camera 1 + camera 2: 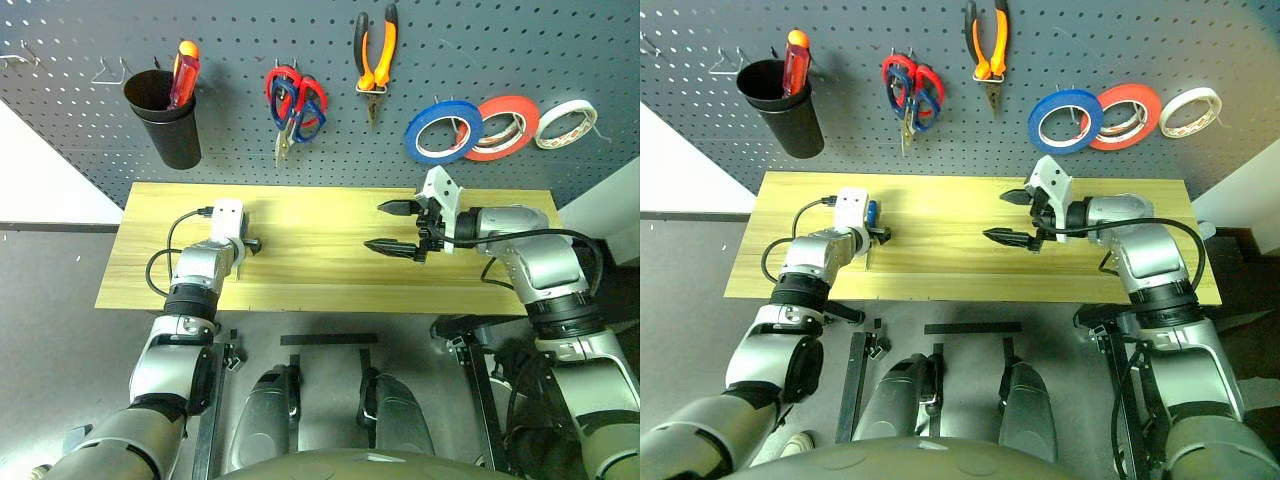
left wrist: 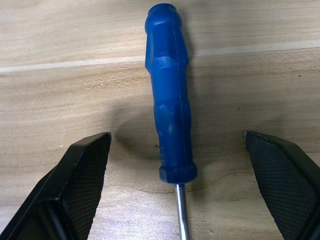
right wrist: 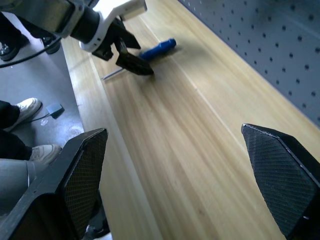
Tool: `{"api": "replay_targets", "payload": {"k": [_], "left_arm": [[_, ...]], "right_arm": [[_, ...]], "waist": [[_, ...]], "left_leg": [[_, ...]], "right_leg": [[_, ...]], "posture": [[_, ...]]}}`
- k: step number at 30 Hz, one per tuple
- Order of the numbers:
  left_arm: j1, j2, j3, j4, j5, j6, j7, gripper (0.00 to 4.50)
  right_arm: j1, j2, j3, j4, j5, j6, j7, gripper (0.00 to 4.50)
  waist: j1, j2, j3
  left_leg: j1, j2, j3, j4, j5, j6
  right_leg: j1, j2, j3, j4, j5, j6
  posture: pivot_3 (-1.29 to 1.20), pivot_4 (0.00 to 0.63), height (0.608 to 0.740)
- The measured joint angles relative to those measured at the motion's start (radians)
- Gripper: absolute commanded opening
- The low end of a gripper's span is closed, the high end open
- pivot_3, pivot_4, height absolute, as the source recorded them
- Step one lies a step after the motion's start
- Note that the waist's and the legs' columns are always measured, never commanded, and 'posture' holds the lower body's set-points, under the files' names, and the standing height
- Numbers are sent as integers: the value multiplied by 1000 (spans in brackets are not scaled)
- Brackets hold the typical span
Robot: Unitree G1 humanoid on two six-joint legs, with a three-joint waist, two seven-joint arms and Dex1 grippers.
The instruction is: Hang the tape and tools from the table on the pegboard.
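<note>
My gripper will lower the blue-handled screwdriver (image 2: 171, 100), and it will slip into the black cup with its handle end sticking out, because the cup has a gap (image 1: 149, 93) beside the cup's own screwdriver.
A small blue-handled screwdriver (image 2: 170, 115) lies flat on the light wood table (image 1: 320, 270), towards its left end. My left gripper (image 2: 176, 136) is open and low over it, one finger on each side of the handle and neither touching it. My right gripper (image 1: 374, 225) hangs open above the middle of the table with nothing between its fingers. On the pegboard (image 1: 240, 40) hang the blue tape (image 1: 411, 132), the orange-and-black pliers (image 1: 375, 50) and the dark blue-handled scissors (image 1: 310, 112).
A black cup (image 1: 165, 120) on the pegboard holds a red-and-yellow screwdriver (image 1: 184, 70). Red-handled scissors (image 1: 280, 85) hang beside the blue ones. Red (image 1: 508, 128) and white (image 1: 565, 124) tape rolls hang right of the blue roll. A person's shoes (image 3: 22, 109) are on the floor by the table.
</note>
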Motion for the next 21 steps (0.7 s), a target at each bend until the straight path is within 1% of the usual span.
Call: {"api": "replay_targets", "payload": {"k": [3,4,5,10,11,16,19,21], "left_arm": [[-1,-5,4,0,-7,0,6,4467],[-1,-6,7,1,-9,-1,7,4103],[-1,-8,9,1,-11,-1,9,3900],[-3,-12,10,8,-12,-18,9,2385],[-3,-12,11,9,-13,-19,9,2163],[-3,-11,49,8,-32,-15,28,529],[4,-5,52,-4,-33,-11,17,483],[37,3,38,-47,-33,-24,-20,483]], "right_arm": [[0,12,11,13,-3,-29,15,4500],[-1,15,11,20,-4,-39,18,4500],[-2,20,11,24,-4,-46,21,4500],[-12,31,12,39,-21,-77,23,4500],[-13,31,12,40,-22,-81,24,4500],[-12,32,12,41,-23,-85,30,4500],[-10,29,12,39,-24,-94,35,4500],[-2,18,7,29,-20,-92,38,4500]], "waist": [[0,0,0],[1,0,0],[1,0,0],[0,0,0],[0,0,0],[0,0,0],[1,0,0],[1,0,0]], "left_leg": [[0,0,0,0,0,0],[0,0,0,0,0,0],[0,0,0,0,0,0],[0,0,0,0,0,0],[0,0,0,0,0,0],[0,0,1,0,0,0],[0,0,1,0,0,0],[0,0,1,-1,0,0]], "right_leg": [[0,0,0,0,0,0],[0,0,0,0,0,0],[0,0,0,0,0,0],[0,0,0,0,0,0],[0,0,0,0,0,0],[0,0,0,0,0,0],[0,0,0,0,0,0],[0,0,0,-1,0,0]], "posture": [[126,364,711],[126,364,711],[127,358,711],[132,347,711],[133,345,711],[137,321,711],[143,297,711],[149,286,711]]}}
